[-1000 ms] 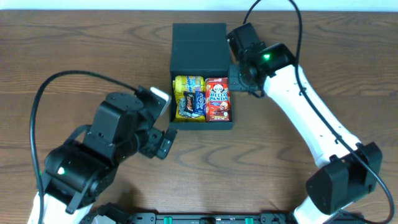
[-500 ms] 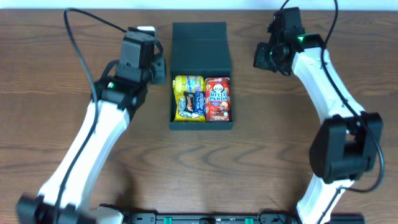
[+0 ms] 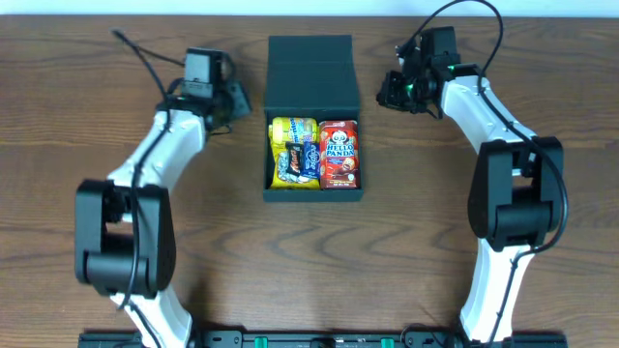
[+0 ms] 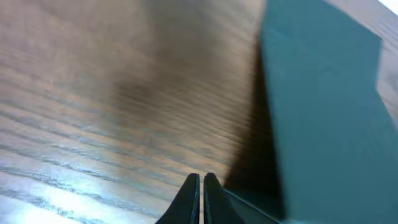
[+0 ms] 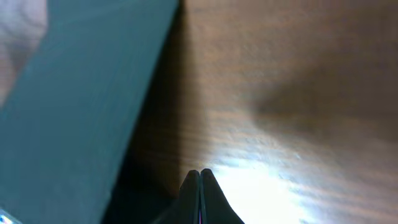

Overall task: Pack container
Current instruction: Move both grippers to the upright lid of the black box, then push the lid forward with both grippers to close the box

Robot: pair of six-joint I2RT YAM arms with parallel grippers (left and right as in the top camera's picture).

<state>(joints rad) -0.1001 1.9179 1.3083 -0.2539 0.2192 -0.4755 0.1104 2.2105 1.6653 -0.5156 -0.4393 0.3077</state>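
The container's lid (image 3: 310,73) is leaning open toward the back, and my left gripper is hovering beside it. Both grippers should move in under its side edges (image 3: 268,77) and swing it closed.
The black container stands mid-table with its flap lid (image 3: 311,72) laid open toward the back. Inside lie a yellow packet (image 3: 293,130), a dark bar (image 3: 303,160) and a red Hello Panda packet (image 3: 338,153). My left gripper (image 3: 238,100) hovers just left of the lid, shut and empty. In the left wrist view its fingertips (image 4: 201,179) meet over bare wood, with the container's lid (image 4: 323,112) to their right. My right gripper (image 3: 386,93) sits just right of the lid, shut and empty. Its tips (image 5: 199,173) press together beside the container's lid (image 5: 81,106).
The brown wooden table (image 3: 126,222) stretches on both sides of the box. Both white arms reach from the front edge to the back corners, and black cables loop above them. A black rail (image 3: 309,338) runs along the front edge.
The left arm swung from nearer the box's front to the back, the arms ending either side of the lid. The left gripper went from open to shut. The snacks have not moved.
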